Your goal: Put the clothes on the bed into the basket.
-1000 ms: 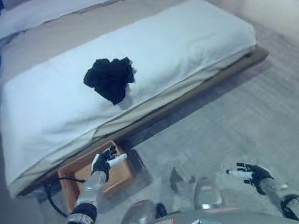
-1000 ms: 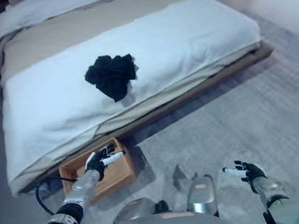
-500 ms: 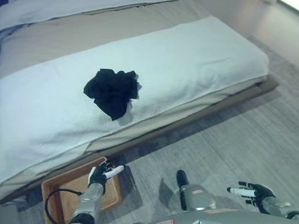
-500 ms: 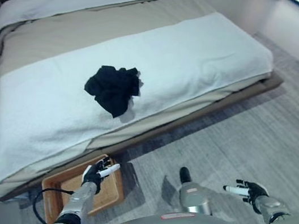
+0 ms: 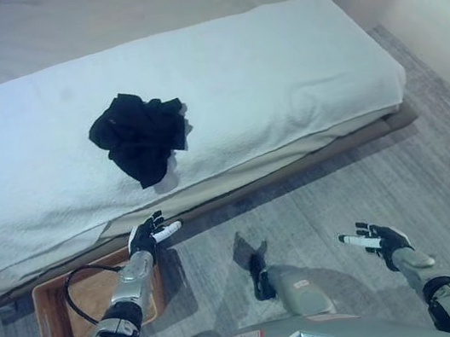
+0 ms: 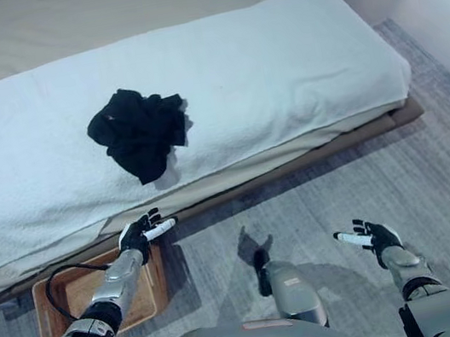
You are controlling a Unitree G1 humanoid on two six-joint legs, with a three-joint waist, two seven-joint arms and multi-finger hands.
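Observation:
I expect the crumpled black garment (image 5: 140, 138) to open up and drag a long end behind it when I pull it, because loose ends (image 5: 170, 108) stick out of it.
A crumpled black garment (image 5: 138, 136) lies on the white blanket of the bed (image 5: 260, 67), left of its middle and near the front edge. A shallow brown basket (image 5: 60, 321) stands on the floor at the bed's front left, partly under the bed edge. My left hand (image 5: 147, 236) is open and empty, over the basket's right rim, just below the bed edge. My right hand (image 5: 379, 240) is open and empty, low over the carpet at the lower right. The scene also shows in the right eye view, with the garment (image 6: 139, 133) and the basket (image 6: 70, 302).
Grey carpet (image 5: 364, 171) covers the floor in front of the bed. The bed's wooden base (image 5: 398, 115) juts out at its right corner. A beige cover (image 5: 121, 13) lies across the bed behind the white blanket.
The camera has moved closer over the bed, so the whole picture has shifted. My left hand has risen from just above the basket to the bed edge. My right hand stays low at the right.

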